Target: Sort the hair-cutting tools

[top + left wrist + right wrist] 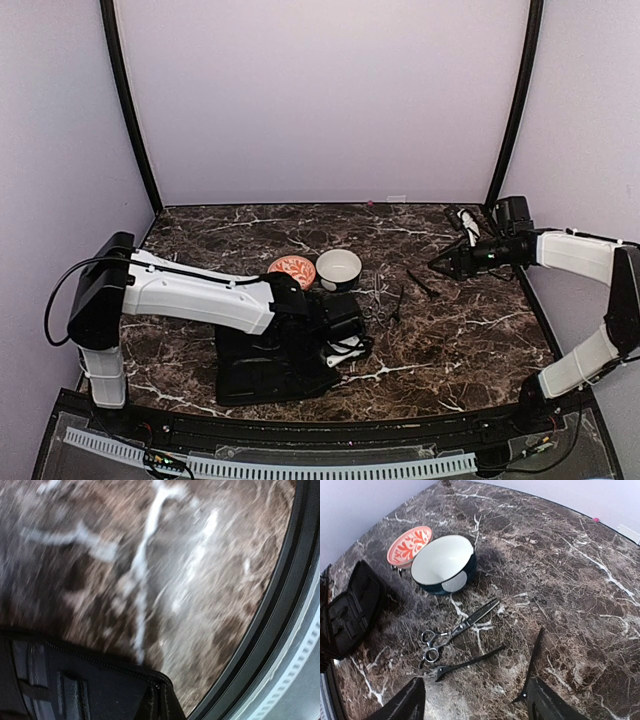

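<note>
I should keep sliding the case with my left gripper until it lies in front of the bowls, because that gripper is holding the black case's corner with clear marble ahead.
Silvery thinning scissors with ring handles lie on the marble in front of the white bowl; they also show in the top view. A slim dark clip lies just below them. A second dark clip lies to the right, its near end by my right finger. My right gripper is open and empty, hovering above these tools; it shows in the top view. My left gripper is over the right edge of the black case; its fingers are hidden.
An orange-patterned bowl and a white bowl with a dark outside stand together behind the tools. The open black case lies at the left; its corner shows in the blurred left wrist view, near the table's front rim.
</note>
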You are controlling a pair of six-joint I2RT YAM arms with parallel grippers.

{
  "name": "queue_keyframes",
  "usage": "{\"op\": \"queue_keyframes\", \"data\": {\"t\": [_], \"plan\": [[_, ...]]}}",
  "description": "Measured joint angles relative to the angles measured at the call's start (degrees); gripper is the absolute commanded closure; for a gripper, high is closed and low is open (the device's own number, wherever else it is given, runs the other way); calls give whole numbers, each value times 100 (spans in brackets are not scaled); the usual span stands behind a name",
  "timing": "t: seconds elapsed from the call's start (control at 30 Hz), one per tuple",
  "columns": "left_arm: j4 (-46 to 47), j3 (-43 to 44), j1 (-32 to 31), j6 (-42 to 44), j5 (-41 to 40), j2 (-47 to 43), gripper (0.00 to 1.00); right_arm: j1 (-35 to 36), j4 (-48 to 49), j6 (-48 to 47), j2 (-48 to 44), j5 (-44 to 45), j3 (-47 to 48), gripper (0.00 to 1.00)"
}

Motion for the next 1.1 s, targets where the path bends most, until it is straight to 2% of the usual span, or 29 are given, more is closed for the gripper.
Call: {"op": "queue_keyframes", "data": {"t": [0.33, 0.53, 0.67, 0.83, 1.0, 1.07, 1.1], "plan": [[852, 326, -404, 369, -170, 579, 100, 503, -1027, -544, 658, 686, 514, 49], [1346, 616, -575, 743, -249, 857, 99, 973, -1370, -601, 1156, 903, 684, 52], [1493, 671, -649, 981, -291, 920, 86, 1174, -1447, -627, 1388, 968, 855, 54], [1285, 925, -726, 1150, -664, 922, 60, 1349, -1534, -625, 1637, 997, 1069, 56], [973, 1119, -1001, 1019, -1408, 715, 54, 1615, -1576, -564, 1904, 1091, 1318, 59], [817, 1115, -1078, 841, -1722, 446, 45, 1740, -1569, -461, 2006, 1213, 1423, 59], [763, 1088, -1123, 688, -1967, 225, 44, 1790, -1561, -428, 2041, 1272, 1453, 59]]}}
